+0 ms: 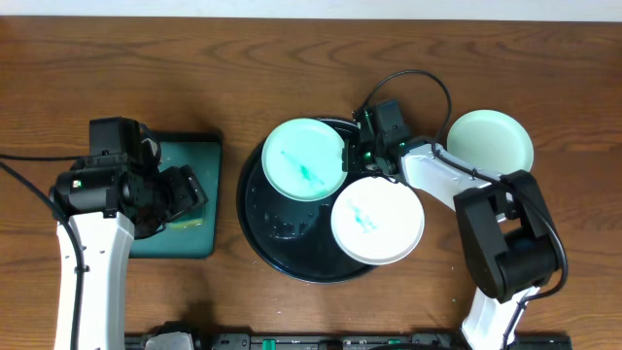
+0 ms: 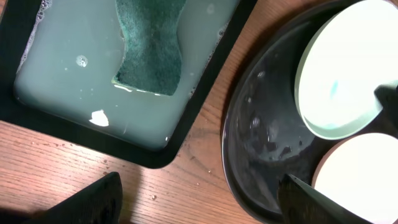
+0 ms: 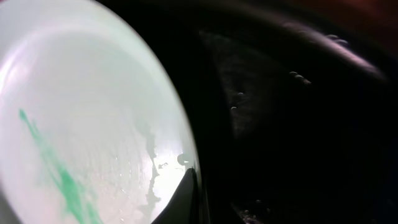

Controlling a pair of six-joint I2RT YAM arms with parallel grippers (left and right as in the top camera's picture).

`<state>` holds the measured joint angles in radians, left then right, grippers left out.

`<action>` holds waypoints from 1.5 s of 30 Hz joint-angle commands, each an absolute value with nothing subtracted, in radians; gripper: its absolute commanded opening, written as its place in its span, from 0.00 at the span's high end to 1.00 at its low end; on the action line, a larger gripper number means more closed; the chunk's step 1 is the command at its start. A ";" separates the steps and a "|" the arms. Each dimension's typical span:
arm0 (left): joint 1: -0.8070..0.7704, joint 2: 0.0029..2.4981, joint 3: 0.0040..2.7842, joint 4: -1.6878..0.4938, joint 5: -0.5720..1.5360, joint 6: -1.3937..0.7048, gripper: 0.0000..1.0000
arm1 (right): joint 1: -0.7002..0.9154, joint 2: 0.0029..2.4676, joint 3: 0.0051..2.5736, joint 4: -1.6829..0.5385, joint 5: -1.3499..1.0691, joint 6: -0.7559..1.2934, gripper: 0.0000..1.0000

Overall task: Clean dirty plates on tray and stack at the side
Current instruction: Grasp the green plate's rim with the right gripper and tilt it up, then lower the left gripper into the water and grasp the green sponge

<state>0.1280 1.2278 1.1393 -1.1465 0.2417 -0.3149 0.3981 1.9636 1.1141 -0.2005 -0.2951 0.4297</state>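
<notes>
I expect the green sponge to pinch into folds and spread out past my left gripper when I lift it, because it curves in at a narrow waist.
On the black tray lie two plates. A mint green plate with a teal smear sits at the upper left, and a white plate with a small teal smear at the lower right. My right gripper is shut on the mint plate's right rim. In the right wrist view one dark finger lies on the inside of the smeared mint plate, with the tray beyond. A second mint plate rests on the table at the right. My left gripper hangs open, holding nothing.
A rectangular teal tray of soapy water with a green sponge lies at the left, under my left gripper. The left wrist view shows bare wood between that tray's rim and the black tray.
</notes>
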 commanded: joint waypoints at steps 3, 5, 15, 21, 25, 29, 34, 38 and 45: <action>0.127 1.229 1.127 -1.151 0.251 -0.319 0.20 | 0.408 1.882 1.105 -0.290 -0.234 0.450 0.98; 0.127 1.229 1.127 -1.151 0.251 -0.319 0.20 | 0.408 1.862 1.105 -0.310 -0.210 0.467 0.98; 0.127 1.235 1.127 -1.106 0.173 -0.319 0.53 | 0.408 1.853 1.105 -0.344 -0.183 0.481 0.99; 0.127 1.341 1.114 -1.074 0.036 -0.379 0.52 | 0.408 1.853 1.105 -0.344 -0.179 0.455 0.98; 0.127 1.462 1.114 -1.026 0.037 -0.379 0.52 | 0.408 1.853 1.105 -0.343 -0.168 0.454 0.98; 0.127 1.578 1.114 -0.961 0.037 -0.379 0.53 | 0.408 1.853 1.105 -0.340 -0.168 0.447 0.98; 0.127 1.705 1.114 -0.896 0.036 -0.379 0.54 | 0.408 1.853 1.105 -0.340 -0.168 0.431 0.98; 0.128 1.789 1.114 -0.866 0.036 -0.379 0.55 | 0.408 1.853 1.105 -0.341 -0.168 0.429 0.98; 0.128 1.863 1.114 -0.788 0.036 -0.339 0.79 | 0.408 1.853 1.105 -0.344 -0.169 0.429 0.98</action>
